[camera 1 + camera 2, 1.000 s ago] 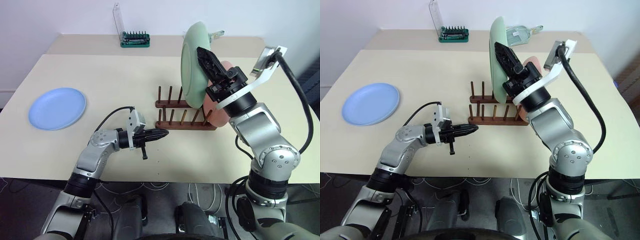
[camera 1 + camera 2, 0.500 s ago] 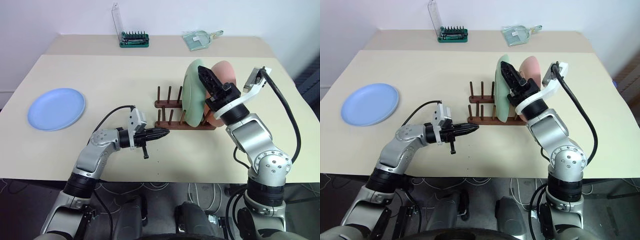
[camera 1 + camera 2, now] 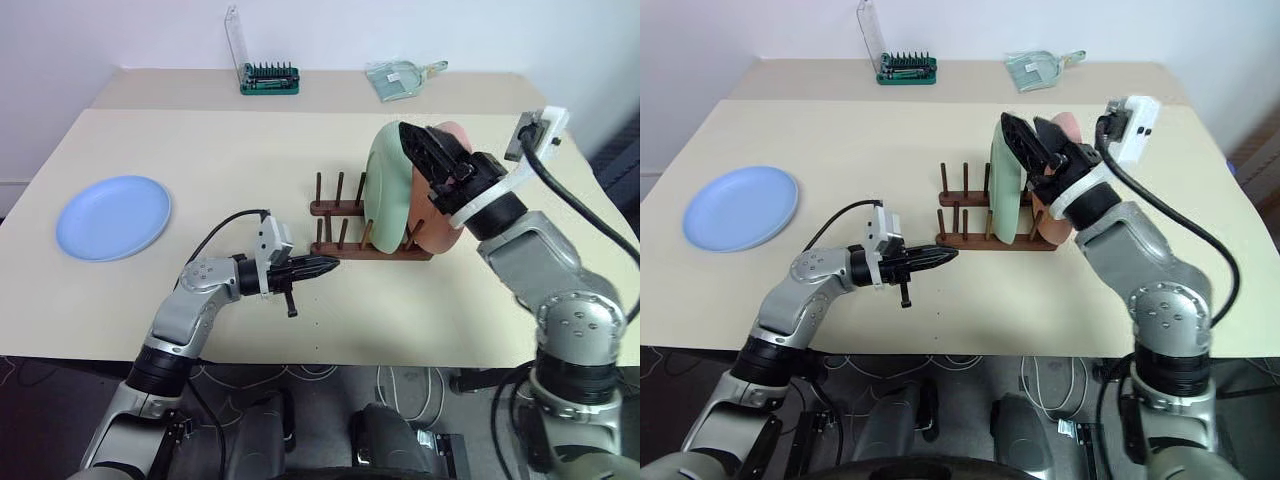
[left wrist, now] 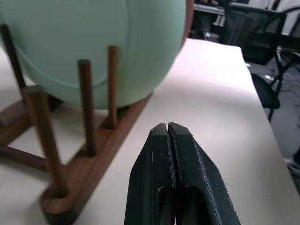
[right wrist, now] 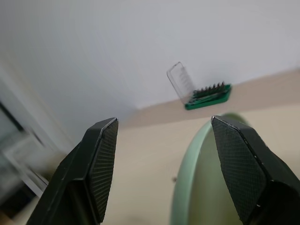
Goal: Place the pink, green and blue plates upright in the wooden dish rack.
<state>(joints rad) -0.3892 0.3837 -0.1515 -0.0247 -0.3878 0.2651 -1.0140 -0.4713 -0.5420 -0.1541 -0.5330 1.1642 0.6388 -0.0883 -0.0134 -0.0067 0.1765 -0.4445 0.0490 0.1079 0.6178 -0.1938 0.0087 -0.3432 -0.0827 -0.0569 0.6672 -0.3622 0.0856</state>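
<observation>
The blue plate (image 3: 114,217) is lying flat, far away from my right gripper, so my left gripper should pick it up by its rim (image 3: 74,248) and pass it to my right gripper.
The wooden dish rack (image 3: 345,250) stands mid-table. In it the green plate (image 3: 385,190) stands upright between pegs, with the pink plate (image 3: 437,237) upright just behind it on the right. My right gripper (image 3: 420,135) hovers open at the green plate's top edge; its fingers straddle the rim (image 5: 187,187) without gripping it. The blue plate (image 3: 113,217) lies flat at the table's left side. My left gripper (image 3: 325,267) is shut and empty, level, pointing at the rack's near left end (image 4: 70,187).
A green bit holder with a clear lid (image 3: 270,80) and a clear scoop (image 3: 400,78) sit at the table's far edge. Bare tabletop (image 3: 220,160) stretches between the blue plate and the rack.
My right gripper carried the green plate down from above into the rack beside the pink plate, then opened and let it go. The left arm stayed still.
</observation>
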